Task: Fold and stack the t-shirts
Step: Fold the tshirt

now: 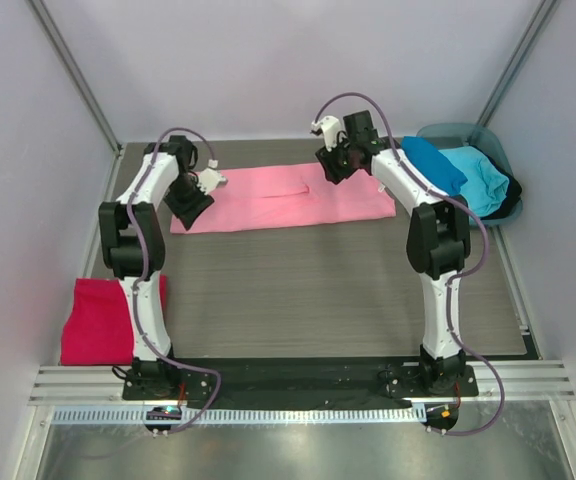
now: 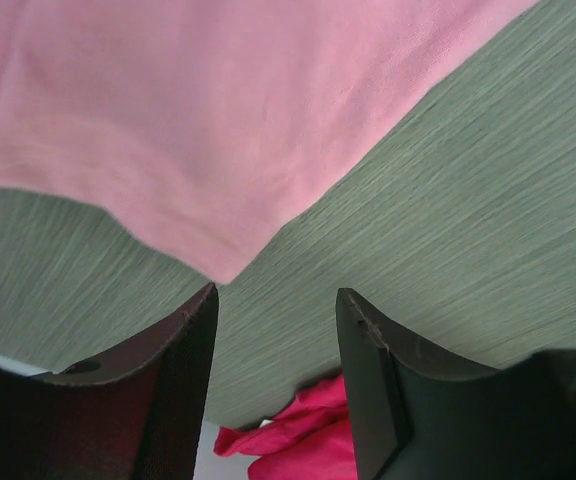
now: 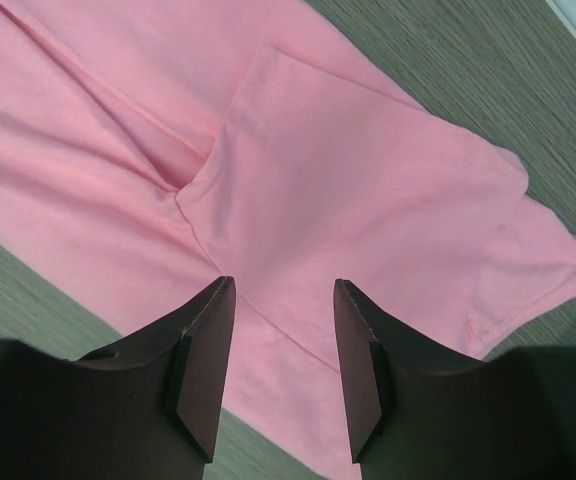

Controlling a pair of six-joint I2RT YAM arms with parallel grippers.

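I should use my left gripper to grab the light pink t-shirt (image 1: pixel 266 207) by its near corner (image 1: pixel 176 228) and swing that end of the t-shirt around to the front, because the t-shirt lies crosswise at the back of the table.
A light pink t-shirt (image 1: pixel 288 197) lies flat, folded into a long strip, at the back of the table. My left gripper (image 1: pixel 188 208) is open and empty just above its near left corner (image 2: pixel 218 270), jaws apart over bare table. My right gripper (image 1: pixel 330 168) is open and empty above the shirt's right part, over a folded-in sleeve (image 3: pixel 298 190). A crimson-magenta t-shirt (image 1: pixel 98 320) lies folded at the near left edge of the table; it also shows in the left wrist view (image 2: pixel 303 440). Blue (image 1: pixel 433 162) and turquoise (image 1: pixel 478 178) t-shirts lie in a tub.
A grey-teal round tub (image 1: pixel 468 133) stands at the back right corner. The grey wood-grain table mat (image 1: pixel 298 290) lies between the arms. White walls with metal posts close in the back and sides.
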